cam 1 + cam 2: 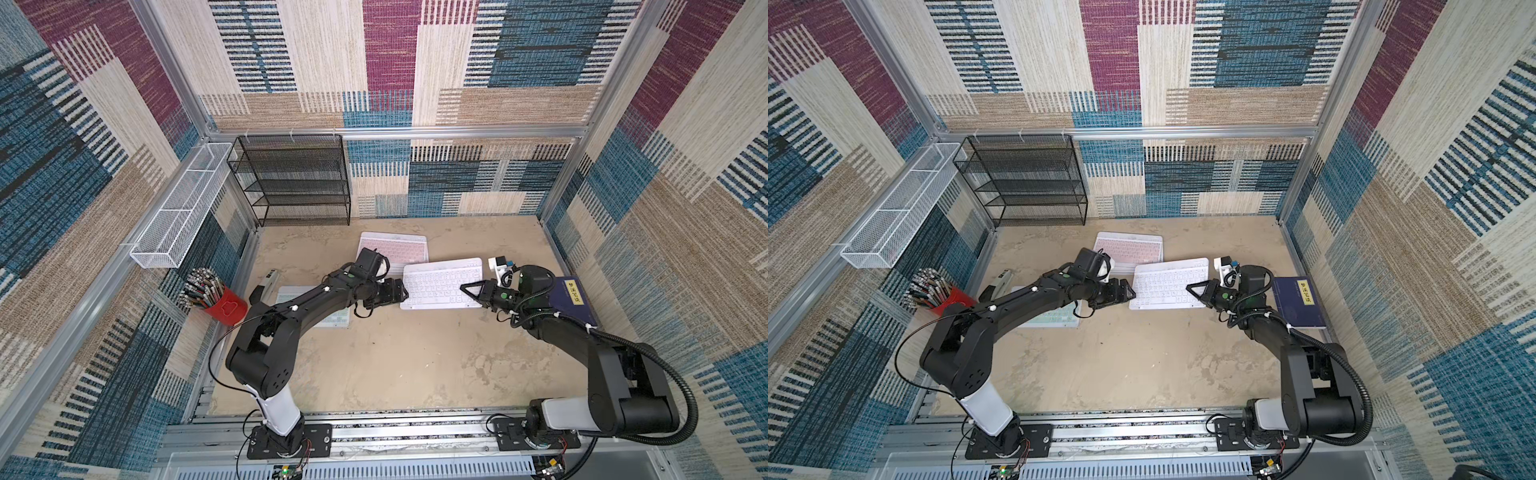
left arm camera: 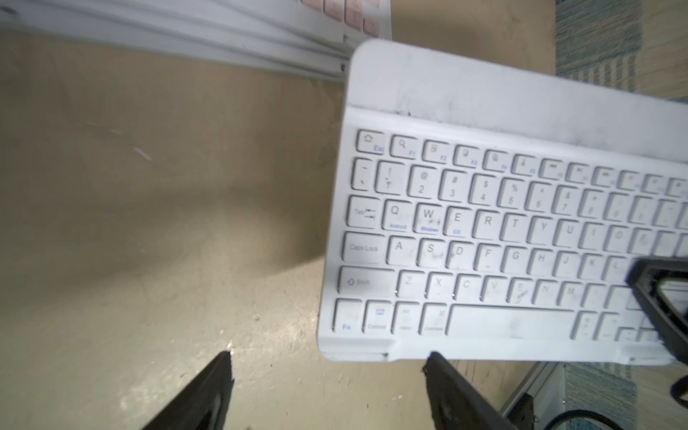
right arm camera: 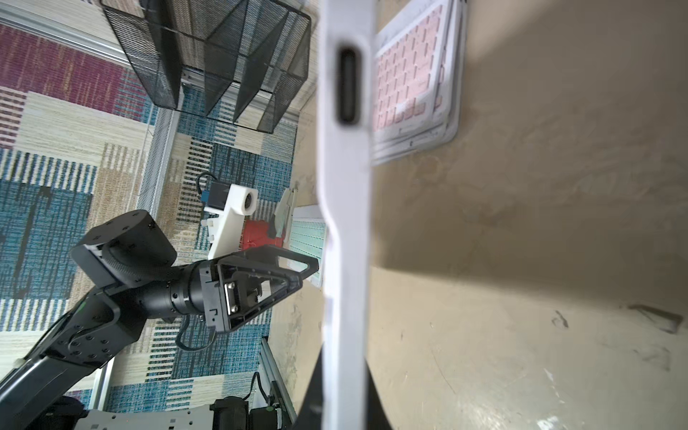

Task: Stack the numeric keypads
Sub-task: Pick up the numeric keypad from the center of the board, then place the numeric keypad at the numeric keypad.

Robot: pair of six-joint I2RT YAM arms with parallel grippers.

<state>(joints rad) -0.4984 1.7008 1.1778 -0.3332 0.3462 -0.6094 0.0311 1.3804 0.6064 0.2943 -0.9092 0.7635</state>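
My right gripper should keep going until it is over the pink keypad (image 1: 392,251) and let go there, since the white keypad's blank strip (image 1: 444,265) is at the back like the pink keypad's.
My right gripper (image 1: 463,287) (image 1: 1188,289) (image 3: 344,391) is shut on the right edge of a white-keyed keypad (image 1: 440,282) (image 1: 1169,284) (image 2: 502,223) (image 3: 346,223), which the right wrist view shows edge-on between the jaws and off the table. At this keypad's left end my left gripper (image 1: 405,293) (image 1: 1133,294) (image 2: 327,355) is open and empty, with the keypad's near corner just beyond its fingertips. Behind lies a stack of keypads with a pink one on top (image 1: 395,249) (image 1: 1129,249) (image 3: 409,82). A mint green keypad (image 1: 336,320) (image 1: 1054,318) lies flat, partly hidden under the left arm.
A dark blue book (image 1: 575,299) (image 1: 1300,303) lies at the right under the right arm. At the left stand a stapler (image 1: 264,286) and a red cup of pens (image 1: 224,309). A black mesh rack (image 1: 295,183) stands at the back left, with a white mesh basket (image 1: 183,208) on the left wall.
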